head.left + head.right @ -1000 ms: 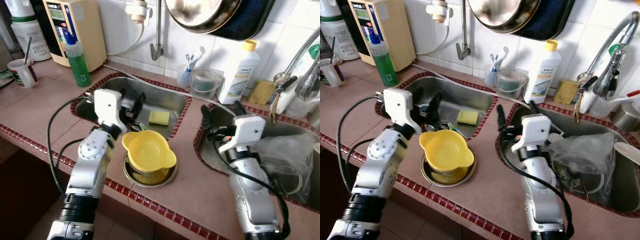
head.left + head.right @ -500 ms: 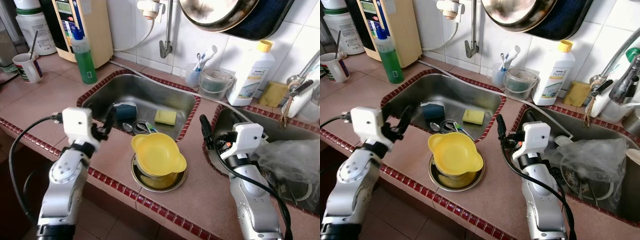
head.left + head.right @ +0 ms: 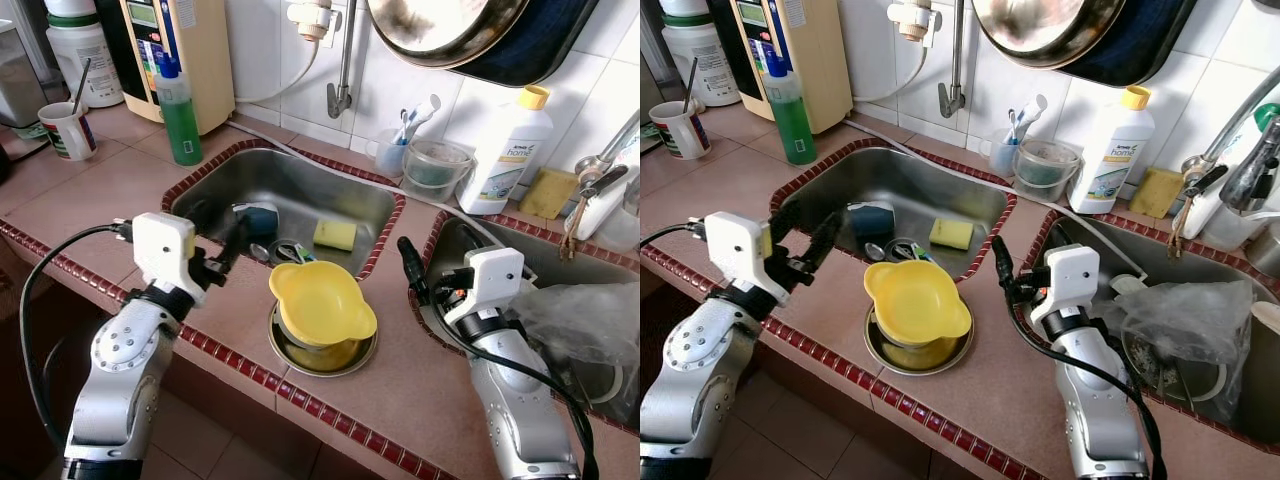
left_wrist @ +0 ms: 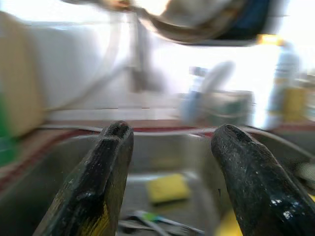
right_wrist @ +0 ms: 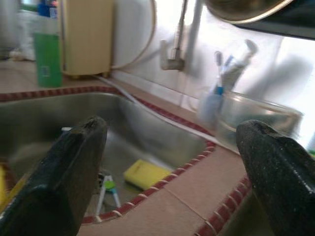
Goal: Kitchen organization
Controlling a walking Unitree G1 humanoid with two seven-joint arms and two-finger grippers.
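I expect the yellow bowl to come free and leave the steel bowl behind when I lift it, because a gap shows inside the steel bowl's rim.
A yellow bowl sits nested in a steel bowl on the tiled counter, in front of the strip between the two sinks. My left gripper hovers open over the counter to the bowl's left, at the left sink's front rim, pointing into the sink. Nothing is between its fingers. My right gripper is open and empty to the bowl's right, one finger above the right sink's rim. In the left sink lie a yellow sponge, a blue item and utensils.
A green bottle, a mug and a beige appliance stand at the back left. A clear container and white bottle stand behind the sinks. A pan hangs above. A plastic bag lies in the right sink.
The camera has shifted. My left gripper has drawn back from beside the yellow bowl to the left, over the counter. The bowl has stayed put, and the right gripper has moved down slightly.
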